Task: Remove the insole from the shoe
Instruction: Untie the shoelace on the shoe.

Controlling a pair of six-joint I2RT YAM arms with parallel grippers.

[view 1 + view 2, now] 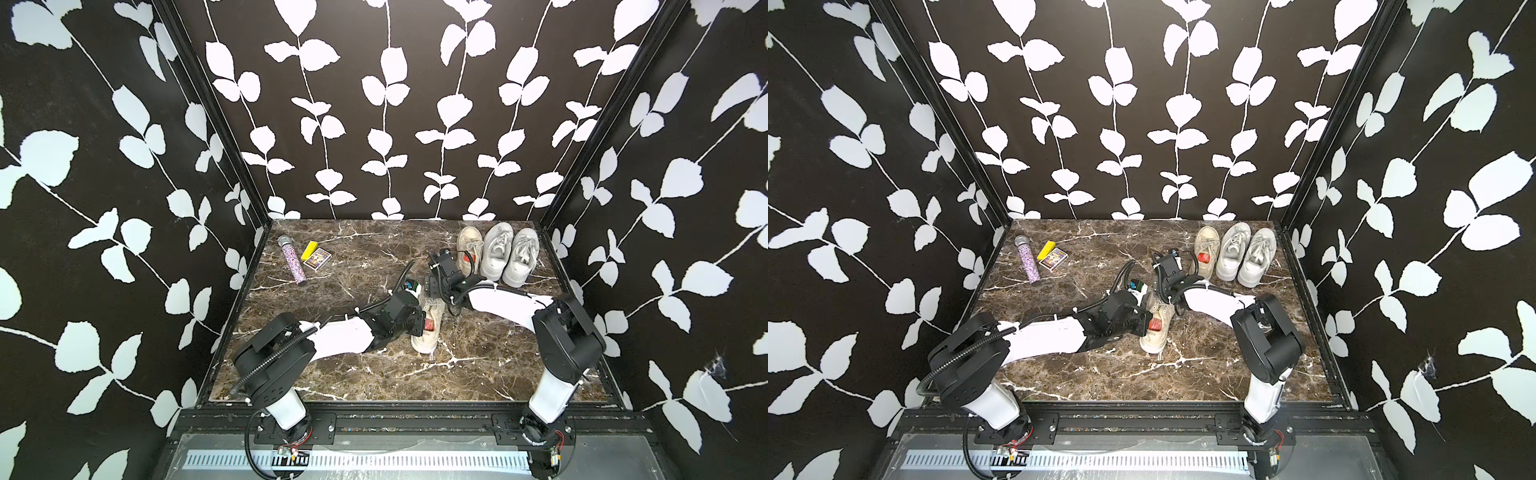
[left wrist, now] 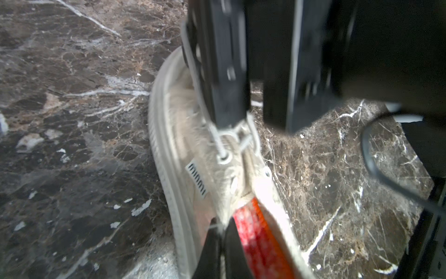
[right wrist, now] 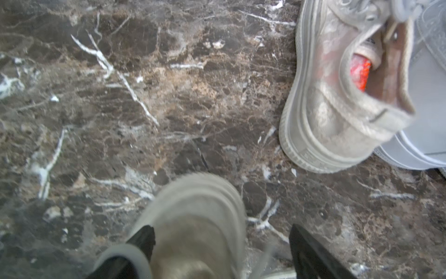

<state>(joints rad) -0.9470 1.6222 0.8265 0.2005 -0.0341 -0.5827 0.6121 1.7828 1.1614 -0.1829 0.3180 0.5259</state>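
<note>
The lace [image 3: 134,252] is looped around my right gripper's finger over the toe, so my right gripper should first back away until it is clear, then grab the collar edge [image 2: 273,207] next to the insole.
A cream canvas shoe [image 1: 424,338] [image 1: 1152,340] lies mid-table on its sole, toe toward the back. Its red insole [image 1: 430,324] [image 1: 1155,325] [image 2: 255,239] shows inside the opening. My left gripper [image 1: 419,325] [image 1: 1143,325] [image 2: 220,227] is shut on the shoe's collar edge, right beside the insole. My right gripper [image 1: 432,287] [image 1: 1162,286] [image 3: 220,232] is open over the shoe's toe cap [image 3: 193,215], one finger [image 3: 143,238] hooked through a loop of its lace, the other finger [image 3: 309,248] standing off it.
Against the back right stand a second cream shoe [image 1: 467,247] [image 3: 325,116] with a red insole and a pair of white sneakers [image 1: 509,255]. A glitter tube [image 1: 293,261] and small boxes [image 1: 316,255] lie at the back left on the marble table [image 1: 353,374].
</note>
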